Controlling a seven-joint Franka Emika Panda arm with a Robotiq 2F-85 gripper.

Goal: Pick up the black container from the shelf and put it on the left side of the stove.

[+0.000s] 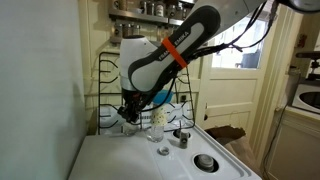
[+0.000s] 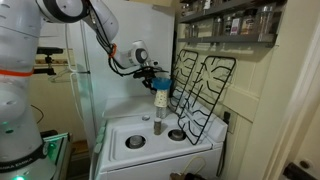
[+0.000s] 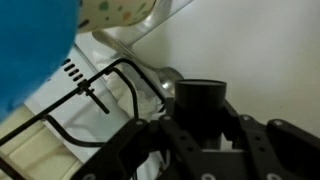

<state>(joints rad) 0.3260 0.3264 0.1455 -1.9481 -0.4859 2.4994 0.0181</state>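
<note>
The black container is hanging close to the burner grates (image 1: pixel 108 93) and blue funnel, so next I move my gripper back and to my left, keeping the container raised above the stove (image 1: pixel 115 165).
In the wrist view my gripper (image 3: pixel 198 125) is shut on the black container (image 3: pixel 198 100), a small dark cylinder held between the two fingers. In both exterior views the gripper (image 1: pixel 130 112) (image 2: pixel 150 74) hangs above the rear part of the white stove (image 1: pixel 120 160) (image 2: pixel 125 128); there the container is too small to make out. The shelf with metal-lidded spice jars (image 1: pixel 150 10) (image 2: pixel 225 25) is on the wall above. Black burner grates (image 1: pixel 108 80) (image 2: pixel 205 85) lean upright against the wall behind the stove.
A clear container with a speckled cup and a blue piece stacked on top stands on the stove just beside the gripper. A burner cap (image 1: pixel 205 161) sits on the stove top. A white fridge wall (image 1: pixel 40 90) borders the stove. A door (image 1: pixel 235 70) is beyond it.
</note>
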